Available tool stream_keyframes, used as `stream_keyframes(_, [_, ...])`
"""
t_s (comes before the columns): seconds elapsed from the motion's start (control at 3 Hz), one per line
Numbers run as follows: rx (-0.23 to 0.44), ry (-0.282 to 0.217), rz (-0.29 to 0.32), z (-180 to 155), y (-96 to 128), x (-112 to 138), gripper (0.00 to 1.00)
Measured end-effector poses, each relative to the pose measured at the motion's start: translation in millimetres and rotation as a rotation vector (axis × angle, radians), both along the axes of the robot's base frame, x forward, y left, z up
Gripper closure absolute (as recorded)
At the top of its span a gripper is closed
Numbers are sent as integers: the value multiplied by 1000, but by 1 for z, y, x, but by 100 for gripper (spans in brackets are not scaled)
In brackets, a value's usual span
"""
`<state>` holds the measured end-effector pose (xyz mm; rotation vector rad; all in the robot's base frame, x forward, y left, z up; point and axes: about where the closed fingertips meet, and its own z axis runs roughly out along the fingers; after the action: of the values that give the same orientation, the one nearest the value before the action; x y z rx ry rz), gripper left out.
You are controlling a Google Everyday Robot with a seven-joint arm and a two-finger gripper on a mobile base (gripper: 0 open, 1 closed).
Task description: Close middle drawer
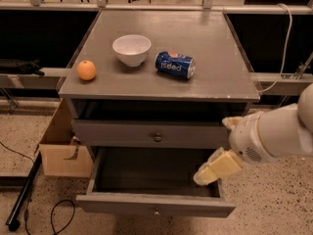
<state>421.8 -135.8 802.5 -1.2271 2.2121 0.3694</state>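
Note:
My gripper will uncover a hidden bottom drawer when it pushes the middle drawer in, because the middle drawer's front [154, 205] covers the cabinet below.
The middle drawer [155, 204] is pulled far out from the grey cabinet, its front low in the view with a small round knob at its centre, and its inside looks dark and empty. The top drawer [146, 133], with a darker knob, stands slightly out above it. My gripper [214, 151] comes in from the right on a white arm. Its cream fingers [216, 168] are spread apart, the lower one over the right inner side of the middle drawer, the upper one by the top drawer's right end. It holds nothing.
On the cabinet top [215, 82] lie an orange [86, 70], a white bowl [131, 49] and a blue soda can [175, 64] on its side. A cardboard box [58, 151] stands left of the cabinet, and a black pole and cable lie on the speckled floor at the left.

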Motion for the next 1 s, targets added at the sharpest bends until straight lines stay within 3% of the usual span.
stream_keyframes(0.33, [-7, 152, 24, -72, 11, -32, 3])
stream_keyframes(0.67, [1, 199, 28, -99, 13, -42, 26])
stream_keyframes(1.0, [30, 229, 11, -125, 16, -39, 57])
